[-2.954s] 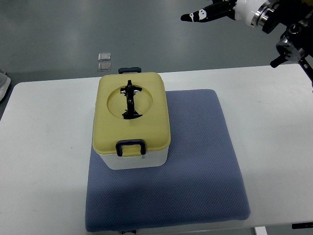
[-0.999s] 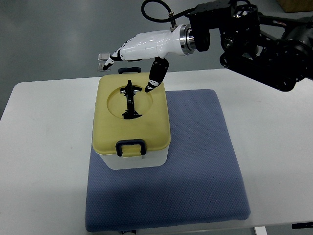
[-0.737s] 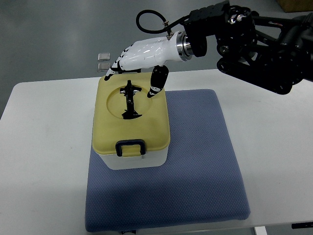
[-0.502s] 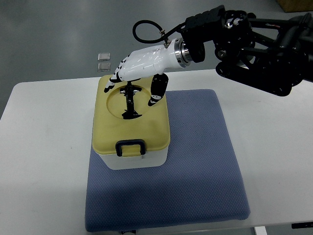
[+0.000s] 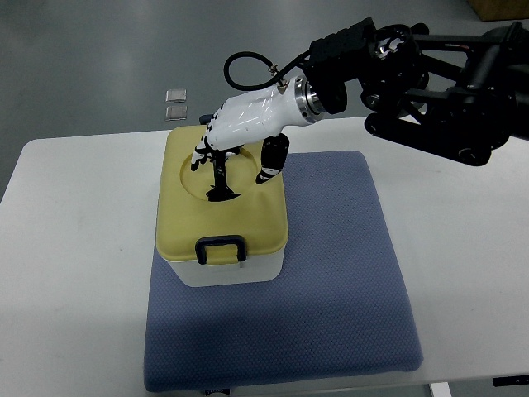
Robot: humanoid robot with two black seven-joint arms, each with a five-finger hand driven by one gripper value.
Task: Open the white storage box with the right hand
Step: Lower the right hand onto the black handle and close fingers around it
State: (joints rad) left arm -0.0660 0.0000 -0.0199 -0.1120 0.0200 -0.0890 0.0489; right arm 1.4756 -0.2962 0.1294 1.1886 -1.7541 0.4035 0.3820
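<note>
I see a black latch at the box's near side and another at the box's far side [image 5: 205,120], so the yellow lid [image 5: 258,219] will come off in one piece when I lift.
The white storage box [image 5: 231,269] stands on a blue mat [image 5: 331,281]. Its yellow lid [image 5: 252,211] is closed, with a black carry handle [image 5: 221,178] in a round recess on top and a black latch [image 5: 220,247] at the near side. My right hand [image 5: 234,151], white with black fingertips, comes in from the right and hangs over the far part of the lid. Its fingers are spread around the far end of the carry handle, the thumb [image 5: 269,165] pointing down on the right side. It holds nothing.
The mat lies on a white table [image 5: 74,273]. My black right arm [image 5: 430,74] stretches above the table's far right part. Two small grey squares [image 5: 176,102] lie on the floor beyond the table.
My right hand has come in from the top right, moved left over the box and lowered onto the far part of the lid, fingers now around the handle's far end.
</note>
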